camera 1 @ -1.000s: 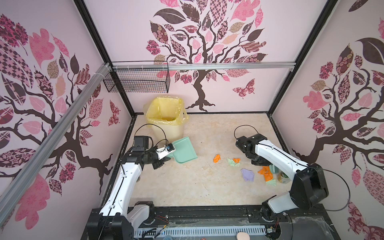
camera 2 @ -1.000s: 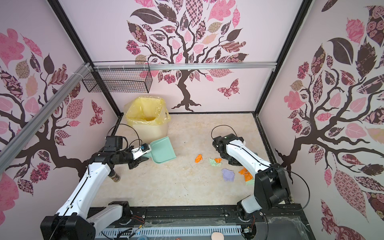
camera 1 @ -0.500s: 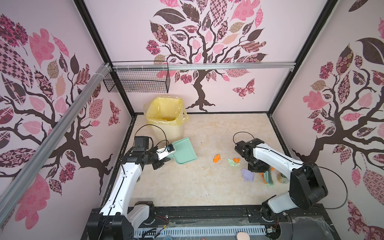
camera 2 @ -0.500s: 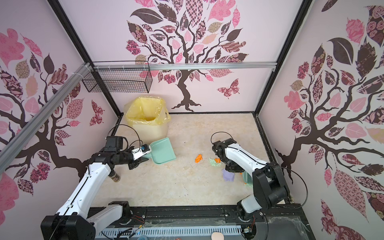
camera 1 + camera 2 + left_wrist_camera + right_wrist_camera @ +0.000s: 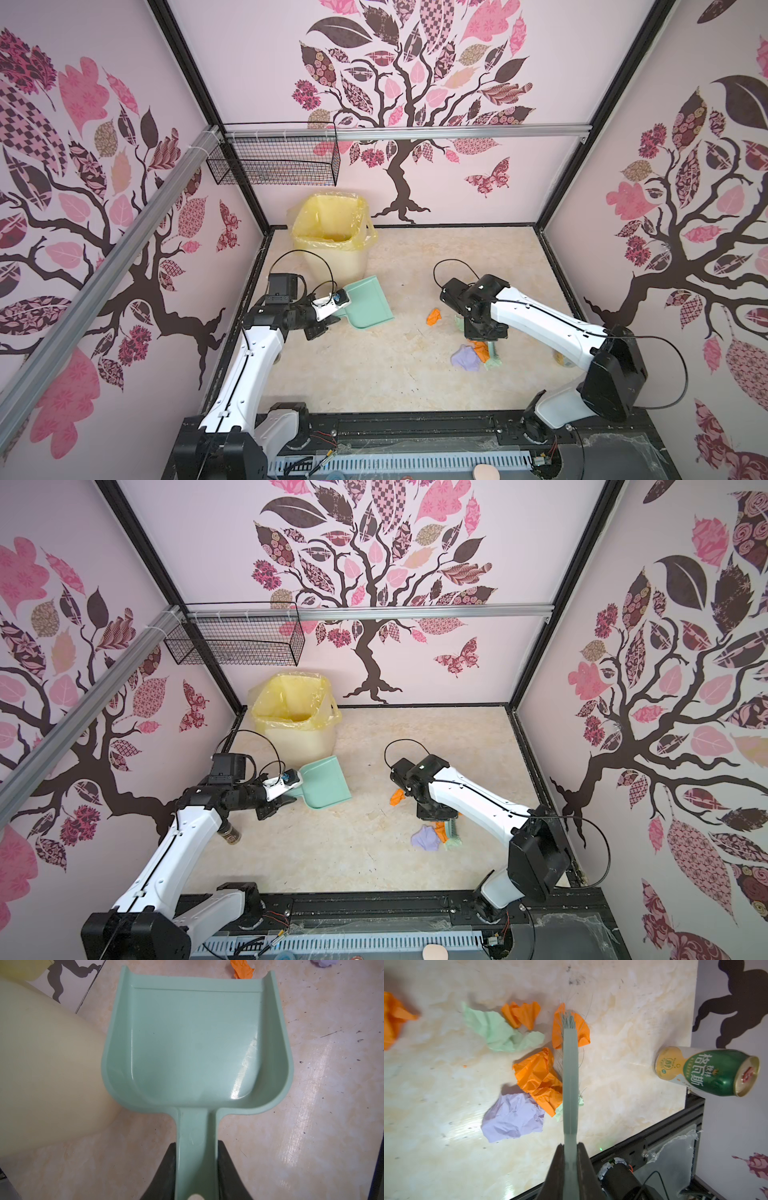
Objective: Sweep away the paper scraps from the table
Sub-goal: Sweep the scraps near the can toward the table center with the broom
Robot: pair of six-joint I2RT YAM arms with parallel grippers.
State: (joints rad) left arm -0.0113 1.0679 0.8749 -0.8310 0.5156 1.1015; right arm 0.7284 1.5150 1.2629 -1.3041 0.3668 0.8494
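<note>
The orange scrap (image 5: 583, 1030) under the brush's tip pokes out on both sides, so my right gripper should put the brush behind the pile (image 5: 610, 1066) before it sweeps toward the dustpan.
Both top views show the teal dustpan (image 5: 368, 303) held above the table (image 5: 365, 374) beside the bin, my left gripper (image 5: 197, 1145) shut on its handle. My right gripper (image 5: 570, 1146) is shut on the teal brush (image 5: 570, 1076), bristles down on the table. Against the brush lie paper scraps: a lilac one (image 5: 512, 1118), an orange one (image 5: 535, 1076) and an orange one (image 5: 583, 1032) under its tip. A pale green scrap (image 5: 500, 1032) and a small orange scrap (image 5: 521, 1014) lie just beyond. One orange scrap (image 5: 433, 316) lies alone between brush and dustpan. My right arm hides part of the pile from above.
A bin with a yellow liner (image 5: 332, 241) stands at the back left, close behind the dustpan. A green and yellow drink can (image 5: 708, 1072) stands near the right wall. A second can (image 5: 230, 835) stands under my left arm. The black frame edge (image 5: 415, 419) runs along the front.
My right gripper has swept the brush leftward, pushing the lilac and orange scraps together toward the middle. The left arm and dustpan have not moved.
</note>
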